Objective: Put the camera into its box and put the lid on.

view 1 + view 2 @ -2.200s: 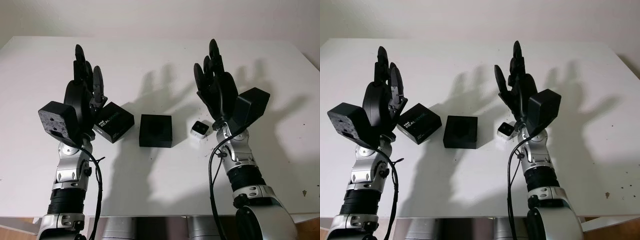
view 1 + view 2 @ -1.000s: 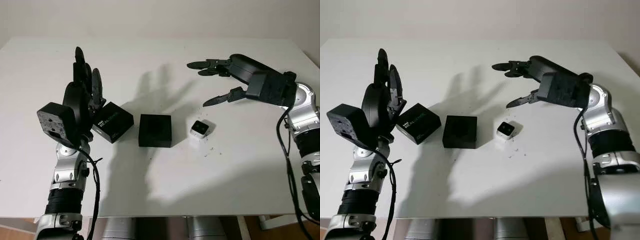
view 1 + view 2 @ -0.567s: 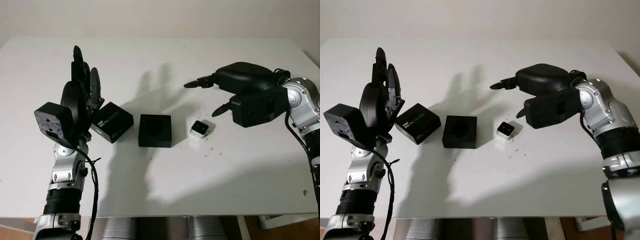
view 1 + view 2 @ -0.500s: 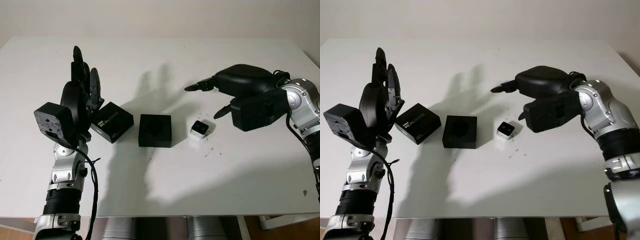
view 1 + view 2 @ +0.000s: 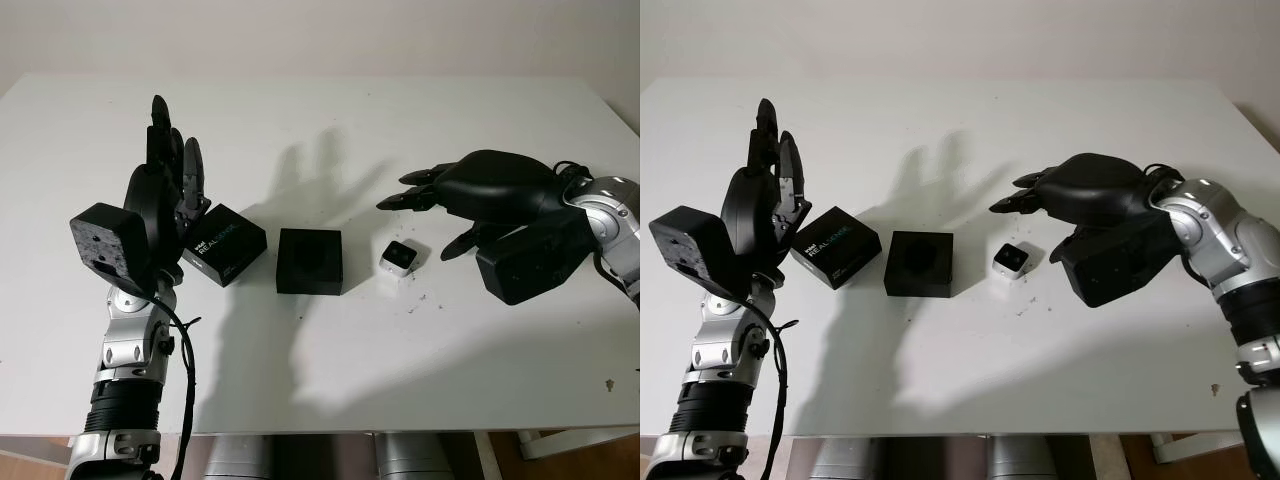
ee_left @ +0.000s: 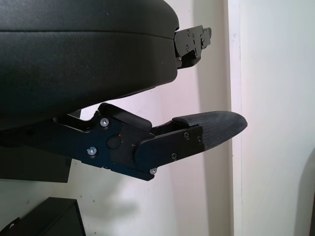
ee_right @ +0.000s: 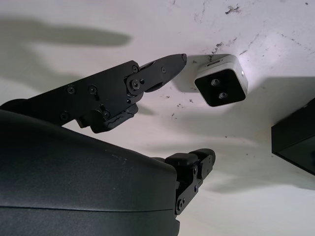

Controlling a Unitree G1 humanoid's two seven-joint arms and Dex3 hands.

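Observation:
The black box's flat inside has a small round hollow [image 5: 311, 263] in it, so I expect the camera [image 5: 398, 258] to stand partly over that hollow when I lower the camera in.
A small white camera [image 5: 400, 258] with a black face lies on the white table [image 5: 330, 370], just right of the open black box [image 5: 310, 261]. The black lid [image 5: 224, 244], printed with white lettering, lies left of the box. My right hand [image 5: 420, 225] hovers open just above and to the right of the camera, palm down, touching nothing. In the right wrist view the camera [image 7: 221, 87] sits beyond the fingertips [image 7: 174, 62], beside a corner of the box [image 7: 298, 142]. My left hand [image 5: 165, 185] is open and raised upright beside the lid.
Dark specks [image 5: 420, 298] dot the table around the camera. The table's right edge [image 5: 625, 120] runs behind my right forearm. Bare table stretches in front of the box and behind it.
My right hand swung out to the right, turned palm down and came toward the front. The left hand, box, lid and camera have not moved.

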